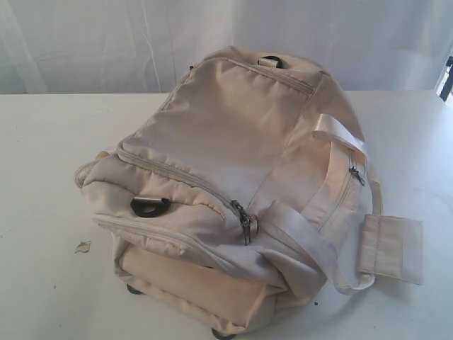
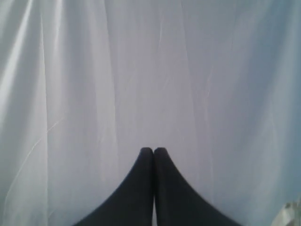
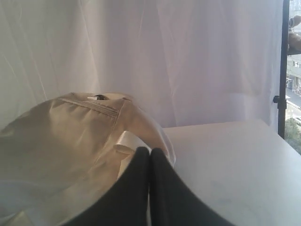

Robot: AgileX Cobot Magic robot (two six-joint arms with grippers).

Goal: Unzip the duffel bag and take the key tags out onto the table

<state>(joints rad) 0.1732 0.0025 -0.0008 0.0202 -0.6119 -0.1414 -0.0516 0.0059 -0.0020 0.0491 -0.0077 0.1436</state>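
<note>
The duffel bag (image 1: 219, 142) is lying at a slant, so my left gripper should grab the seam (image 1: 141, 230) under the black D-ring and straighten the bag together with my right gripper before unzipping it.
The cream duffel bag (image 1: 226, 177) lies zipped up in the middle of the white table (image 1: 42, 156). A metal zipper pull (image 1: 245, 221) hangs at its near end and a black D-ring (image 1: 149, 206) shows on its left side. The key tags are hidden. Neither arm appears in the exterior view. My left gripper (image 2: 154, 149) is shut with nothing in it and faces only a white curtain. My right gripper (image 3: 149, 150) is shut and empty, raised well away from the duffel bag (image 3: 61, 136).
A pale strap with a padded flap (image 1: 389, 248) trails onto the table at the bag's right. A small scrap (image 1: 83, 246) lies on the table left of the bag. A white curtain (image 1: 85, 42) hangs behind. The table's right edge (image 3: 277, 141) borders a window.
</note>
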